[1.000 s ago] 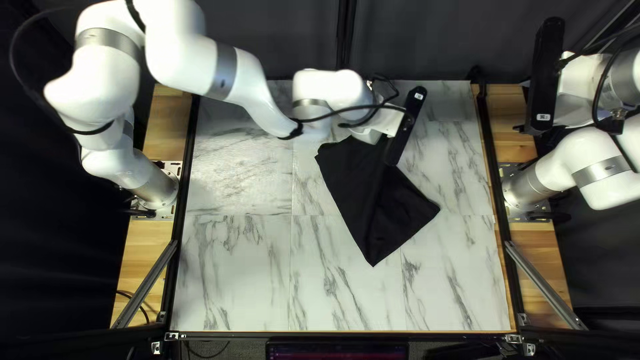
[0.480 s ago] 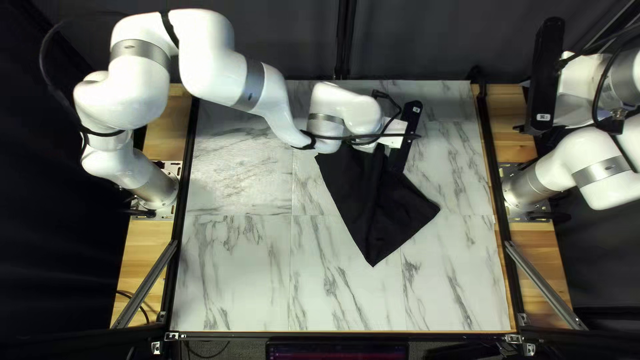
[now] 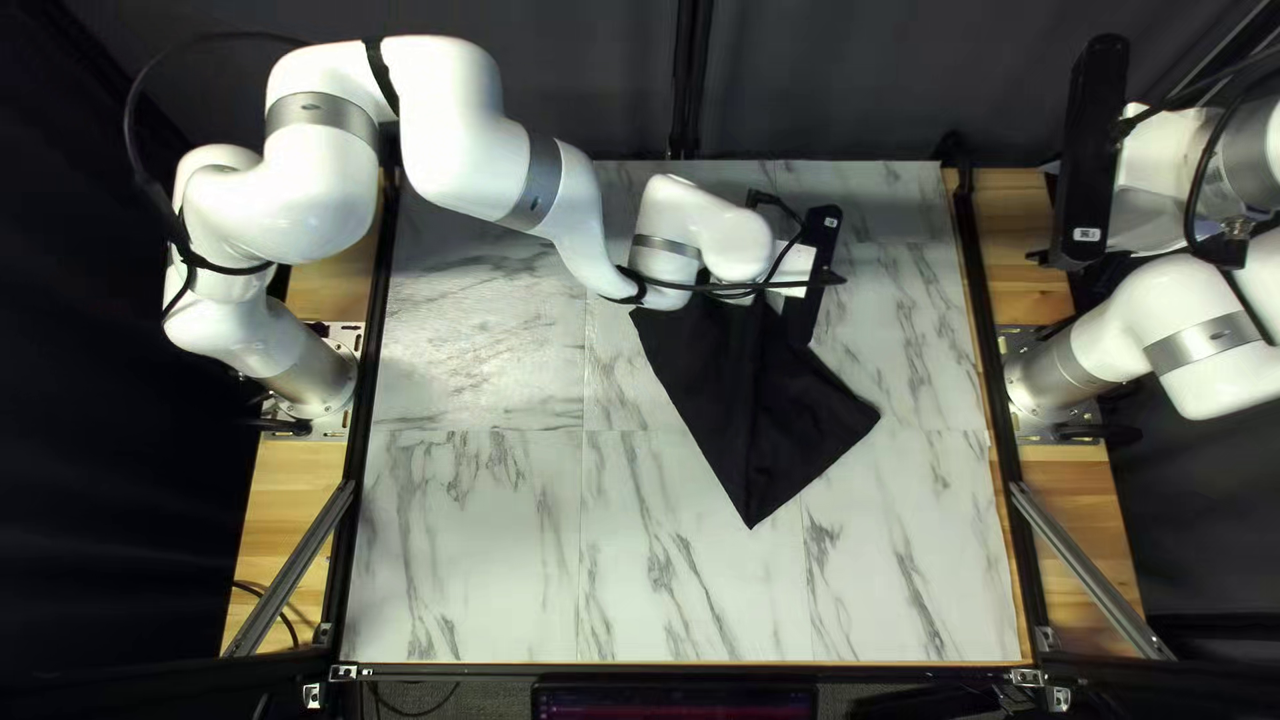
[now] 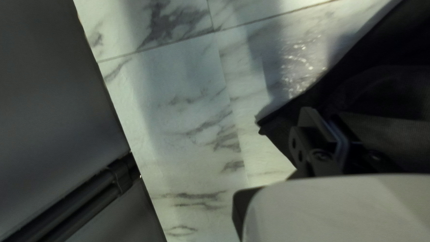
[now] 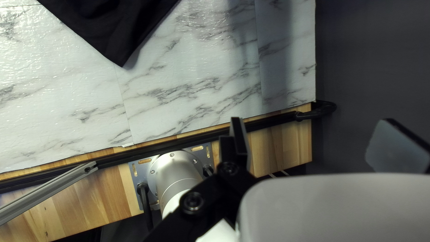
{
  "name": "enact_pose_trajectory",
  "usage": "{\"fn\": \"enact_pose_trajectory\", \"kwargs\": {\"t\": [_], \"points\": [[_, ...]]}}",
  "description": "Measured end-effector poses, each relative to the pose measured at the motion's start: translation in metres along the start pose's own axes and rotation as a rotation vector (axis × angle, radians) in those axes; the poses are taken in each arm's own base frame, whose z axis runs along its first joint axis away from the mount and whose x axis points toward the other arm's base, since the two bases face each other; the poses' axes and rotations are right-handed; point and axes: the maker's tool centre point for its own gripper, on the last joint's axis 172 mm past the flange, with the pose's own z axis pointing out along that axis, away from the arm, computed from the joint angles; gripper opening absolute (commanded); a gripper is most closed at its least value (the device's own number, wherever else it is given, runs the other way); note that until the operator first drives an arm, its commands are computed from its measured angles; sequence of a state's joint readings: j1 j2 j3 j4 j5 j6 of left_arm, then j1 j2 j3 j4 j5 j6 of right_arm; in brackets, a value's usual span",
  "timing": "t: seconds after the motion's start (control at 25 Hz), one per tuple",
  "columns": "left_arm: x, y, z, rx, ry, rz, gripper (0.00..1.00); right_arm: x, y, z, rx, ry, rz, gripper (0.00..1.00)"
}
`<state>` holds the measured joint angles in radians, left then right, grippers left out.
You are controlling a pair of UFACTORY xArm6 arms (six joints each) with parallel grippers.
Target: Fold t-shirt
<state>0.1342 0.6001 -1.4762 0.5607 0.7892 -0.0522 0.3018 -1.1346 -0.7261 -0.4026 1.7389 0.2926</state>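
Observation:
The t-shirt's pointed near corner is loose on the marble. The black t-shirt will pull that corner along with it when I tug the t-shirt's raised part.
The black t-shirt lies folded on the marble-patterned table, with one corner pointing toward the near edge. Over its far part is my left gripper, its fingertips hidden there by the wrist. Seen from the left wrist, the t-shirt rises around the left gripper, whose close-set fingers are shut on dark cloth; the far finger is hard to make out. My right gripper is beyond the table's right edge, away from the cloth. The right gripper stands open and holds nothing in its wrist view.
Bare marble-patterned tabletop extends to the left of and nearer than the cloth. Black rails run along the table's sides. My left forearm crosses the far left part, and a dark curtain hangs behind the table.
My left arm's wrist has moved slightly toward the near edge and right, its elbow also to the right. The t-shirt's near corner has shifted a little away from the near edge. My right arm is unmoved.

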Motion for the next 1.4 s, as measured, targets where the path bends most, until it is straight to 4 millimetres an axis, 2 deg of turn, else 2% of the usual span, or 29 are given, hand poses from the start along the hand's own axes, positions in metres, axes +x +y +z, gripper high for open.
{"fn": "enact_pose_trajectory", "kwargs": {"t": [0.24,0.36,0.48,0.64,0.76,1.12,1.2,1.32,1.4], "points": [[0.002,0.001,-0.025,-0.001,0.005,0.008,1.0,0.0,0.0,0.0,0.0,0.0,0.0,1.0],[-0.001,-0.008,-0.045,0.009,0.023,0.007,1.0,0.0,0.0,0.0,0.0,0.0,0.0,1.0],[-0.009,-0.018,-0.074,0.026,0.05,0.002,1.0,0.0,0.0,0.0,0.0,0.0,0.0,1.0],[-0.032,-0.031,-0.133,0.045,0.101,-0.012,1.0,0.0,0.0,0.0,0.0,0.0,0.0,1.0],[-0.057,-0.038,-0.184,0.041,0.132,-0.02,1.0,0.0,0.0,0.0,0.0,0.0,0.0,1.0],[-0.151,-0.042,-0.322,-0.061,0.151,-0.016,1.0,0.0,0.0,0.0,0.0,0.0,0.0,1.0],[-0.167,-0.039,-0.348,-0.075,0.17,-0.021,1.0,0.0,0.0,0.0,0.0,0.0,0.0,1.0],[-0.186,-0.022,-0.387,-0.082,0.208,-0.023,1.0,0.0,0.0,0.0,0.0,0.0,0.0,1.0],[-0.195,-0.013,-0.404,-0.079,0.226,-0.03,1.0,0.0,0.0,0.0,0.0,0.0,0.0,1.0]]}}
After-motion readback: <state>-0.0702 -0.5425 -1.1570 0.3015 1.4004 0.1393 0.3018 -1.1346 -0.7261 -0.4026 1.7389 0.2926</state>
